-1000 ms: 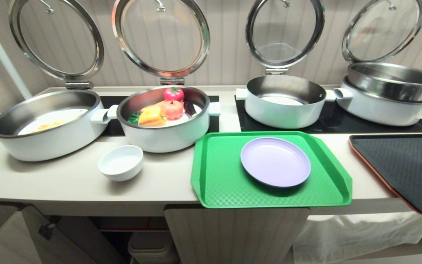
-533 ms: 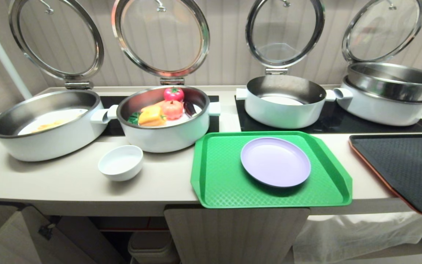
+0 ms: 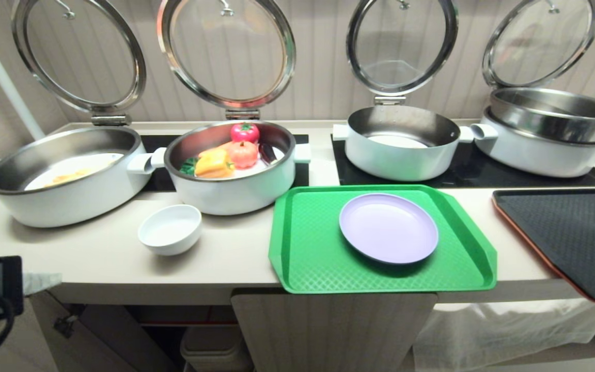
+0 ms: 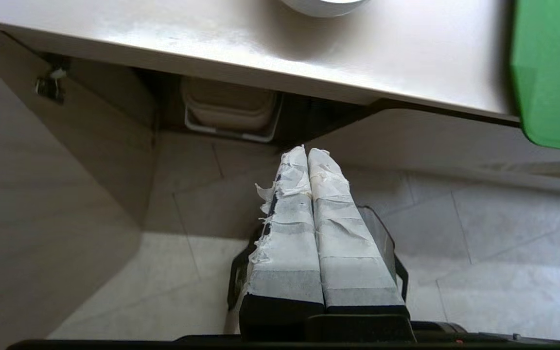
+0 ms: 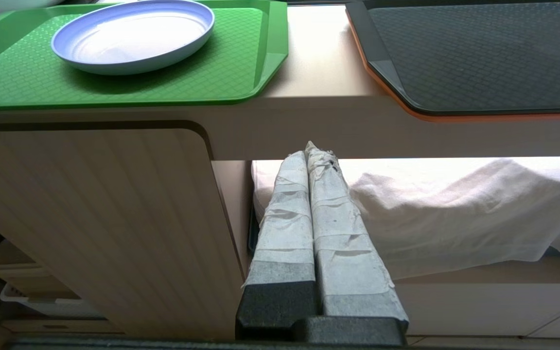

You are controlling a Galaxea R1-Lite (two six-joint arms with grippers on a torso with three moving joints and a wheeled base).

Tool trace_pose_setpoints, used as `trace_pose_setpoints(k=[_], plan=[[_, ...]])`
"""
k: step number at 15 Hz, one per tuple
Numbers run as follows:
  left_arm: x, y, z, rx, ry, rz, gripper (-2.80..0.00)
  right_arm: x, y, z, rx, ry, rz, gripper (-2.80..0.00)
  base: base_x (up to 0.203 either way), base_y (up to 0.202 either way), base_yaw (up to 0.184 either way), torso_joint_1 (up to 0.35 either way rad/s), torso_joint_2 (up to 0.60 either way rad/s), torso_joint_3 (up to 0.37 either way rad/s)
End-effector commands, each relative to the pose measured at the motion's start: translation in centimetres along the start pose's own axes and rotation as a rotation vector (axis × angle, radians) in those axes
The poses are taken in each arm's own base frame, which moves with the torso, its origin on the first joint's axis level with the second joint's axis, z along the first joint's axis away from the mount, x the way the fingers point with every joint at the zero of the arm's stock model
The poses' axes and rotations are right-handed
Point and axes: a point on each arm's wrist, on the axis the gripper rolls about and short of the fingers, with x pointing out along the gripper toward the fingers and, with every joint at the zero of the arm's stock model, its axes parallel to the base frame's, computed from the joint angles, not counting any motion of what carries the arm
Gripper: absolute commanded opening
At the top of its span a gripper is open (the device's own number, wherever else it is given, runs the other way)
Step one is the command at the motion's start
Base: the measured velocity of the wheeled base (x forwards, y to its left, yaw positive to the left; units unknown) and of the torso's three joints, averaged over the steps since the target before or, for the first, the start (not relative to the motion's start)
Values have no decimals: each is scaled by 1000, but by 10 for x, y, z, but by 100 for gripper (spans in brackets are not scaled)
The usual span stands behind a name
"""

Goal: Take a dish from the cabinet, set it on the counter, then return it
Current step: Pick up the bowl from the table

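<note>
The white bowl is standing upright and has open counter [image 3: 108, 241] beside its rim. My left gripper should continue to move there and open until its fingers are on both sides of that rim [image 3: 141, 227].
The dish, a small white bowl [image 3: 170, 229], stands upright on the counter [image 3: 96, 258] in front of the two left pots; only its lower edge [image 4: 323, 4] shows in the left wrist view. My left gripper [image 3: 48, 280] [image 4: 307, 153] is shut and empty, low at the counter's front left edge, well apart from the bowl. Below the counter the cabinet [image 3: 328, 330] has its left door [image 3: 96, 336] swung open. My right gripper [image 5: 309, 148] is shut and empty, parked below the counter edge beside the shut cabinet door [image 5: 95, 218].
Several white steel-lined pots [image 3: 65, 175] with raised glass lids line the back; one [image 3: 230, 165] holds toy vegetables. A green tray [image 3: 302, 248] bearing a lilac plate [image 3: 388, 227] overhangs the front edge. A black tray [image 3: 571, 232] lies at right. A beige bin [image 4: 229, 109] sits inside the cabinet.
My left arm has risen into the head view at the bottom left, where nothing showed before. The bowl and everything else on the counter have stayed put.
</note>
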Motion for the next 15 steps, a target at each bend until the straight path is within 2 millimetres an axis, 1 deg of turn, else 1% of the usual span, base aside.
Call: trace_pose_setpoints(k=[1, 3, 7, 8, 12, 15], plan=[[41, 3, 22, -27, 131, 37, -280, 0, 0, 0, 0, 0, -1, -280, 0, 0, 0, 0, 0, 0], [56, 4, 35, -38, 164, 50, -280, 0, 0, 0, 0, 0, -1, -280, 0, 0, 0, 0, 0, 0], [79, 3, 57, -44, 200, 58, -280, 0, 0, 0, 0, 1, -1, -280, 0, 0, 0, 0, 0, 0], [84, 3, 62, -44, 205, 59, 0, 0, 0, 0, 0, 2, -1, -280, 0, 0, 0, 0, 0, 0], [103, 3, 75, -40, 212, 60, 0, 0, 0, 0, 0, 2, -1, -280, 0, 0, 0, 0, 0, 0], [119, 15, 82, -14, 233, 81, 0, 0, 0, 0, 0, 1, -1, -280, 0, 0, 0, 0, 0, 0]])
